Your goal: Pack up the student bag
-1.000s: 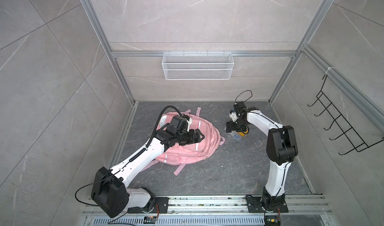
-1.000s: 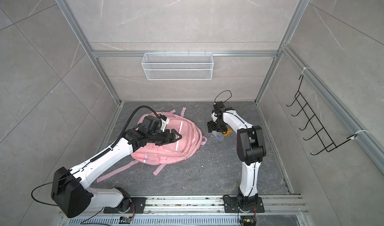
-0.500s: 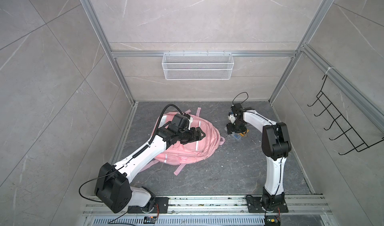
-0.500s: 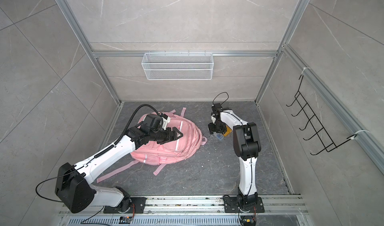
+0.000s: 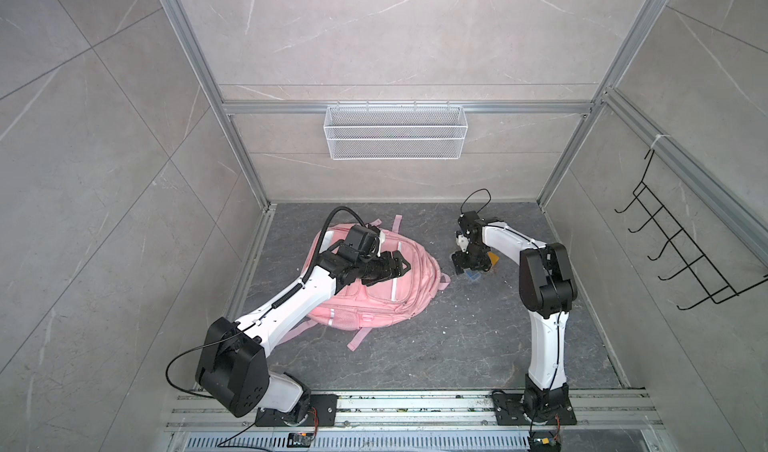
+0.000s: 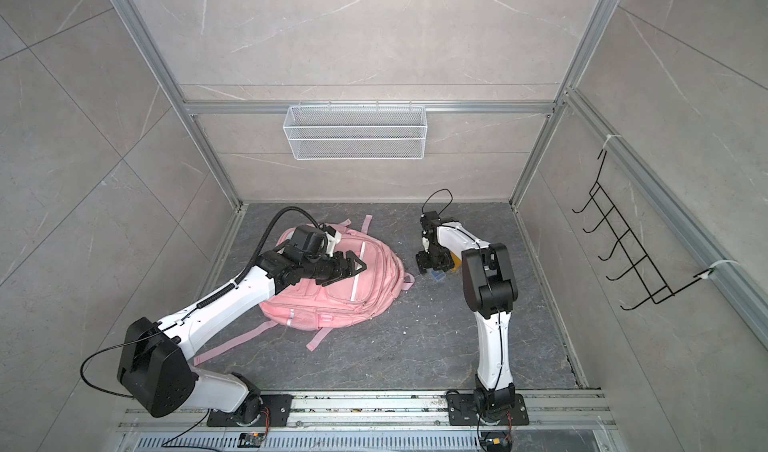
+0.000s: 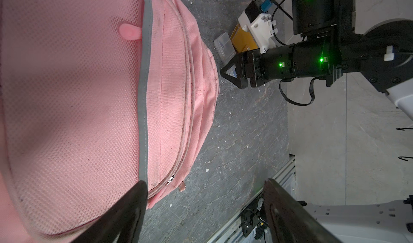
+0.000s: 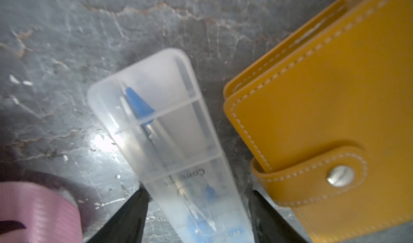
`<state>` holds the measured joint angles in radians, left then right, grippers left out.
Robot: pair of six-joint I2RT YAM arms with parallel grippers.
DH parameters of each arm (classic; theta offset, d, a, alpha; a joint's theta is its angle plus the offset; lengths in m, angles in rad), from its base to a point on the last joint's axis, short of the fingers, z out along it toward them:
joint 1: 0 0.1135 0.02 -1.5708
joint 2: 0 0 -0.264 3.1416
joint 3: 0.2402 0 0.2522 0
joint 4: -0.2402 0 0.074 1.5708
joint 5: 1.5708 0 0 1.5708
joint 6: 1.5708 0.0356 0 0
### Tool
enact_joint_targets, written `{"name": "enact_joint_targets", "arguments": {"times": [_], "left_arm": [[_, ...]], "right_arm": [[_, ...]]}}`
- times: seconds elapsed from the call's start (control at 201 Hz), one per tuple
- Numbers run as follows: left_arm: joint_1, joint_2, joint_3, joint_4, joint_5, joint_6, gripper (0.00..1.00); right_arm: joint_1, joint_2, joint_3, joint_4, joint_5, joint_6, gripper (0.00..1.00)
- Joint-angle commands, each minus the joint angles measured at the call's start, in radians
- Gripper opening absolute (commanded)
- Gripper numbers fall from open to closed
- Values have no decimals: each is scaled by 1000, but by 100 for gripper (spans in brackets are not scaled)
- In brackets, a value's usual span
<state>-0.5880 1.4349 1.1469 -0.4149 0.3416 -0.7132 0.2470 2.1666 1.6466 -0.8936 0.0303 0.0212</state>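
The clear plastic case [image 8: 169, 129] is at a slant between my right gripper's fingers, next to the wallet. I should move the case toward the student bag and grip it squarely.
The student bag [image 5: 399, 300] [image 6: 365, 292] is a pink backpack with reflective stripes, lying flat on the dark floor, left of centre in both top views. My left gripper [image 5: 401, 262] [image 6: 355, 267] hovers over its upper part, open and empty. In the left wrist view its dark fingers [image 7: 134, 199] stand wide apart above the bag's [image 7: 89, 96] zipped edge. My right gripper [image 5: 469, 269] [image 6: 434, 269] [image 8: 197, 192] is down over a clear plastic case [image 8: 161, 127] [image 5: 473, 278] with blue-tipped tools inside. It is open, with one jaw on each side of the case.
A yellow snap-button wallet [image 8: 324, 96] [image 5: 493, 257] lies right beside the clear case. A pink band [image 8: 33, 212] shows near the right gripper. A white wire basket [image 5: 395, 131] hangs on the back wall. A black hook rack [image 5: 685, 254] hangs on the right wall.
The right arm's elbow has swung inward and its gripper has come down a little over the clear case. The left gripper has barely moved above the bag.
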Motion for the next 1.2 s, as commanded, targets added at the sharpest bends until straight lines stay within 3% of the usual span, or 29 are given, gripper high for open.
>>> {"name": "enact_joint_targets", "arguments": {"times": [0.0,0.389,0.533,0.633,0.797,0.912,1.191], "left_arm": [[10,5,24,31,7,-18,83],[18,-17,-15,62,-6,-48,80],[28,-34,-45,85,1,-65,80],[32,-37,-52,84,1,-61,79],[34,-41,-52,84,-1,-54,79],[35,-38,-53,85,0,-48,79],[44,-33,-47,92,15,-33,79]], "right_arm": [[21,27,12,-36,-9,-8,74],[91,-84,-146,13,-21,76,59],[99,-120,-150,13,-11,90,62],[98,-111,-99,-11,-2,91,69],[90,-54,11,-70,14,96,71],[77,-40,58,-67,-16,136,81],[76,53,161,-94,9,183,71]]}}
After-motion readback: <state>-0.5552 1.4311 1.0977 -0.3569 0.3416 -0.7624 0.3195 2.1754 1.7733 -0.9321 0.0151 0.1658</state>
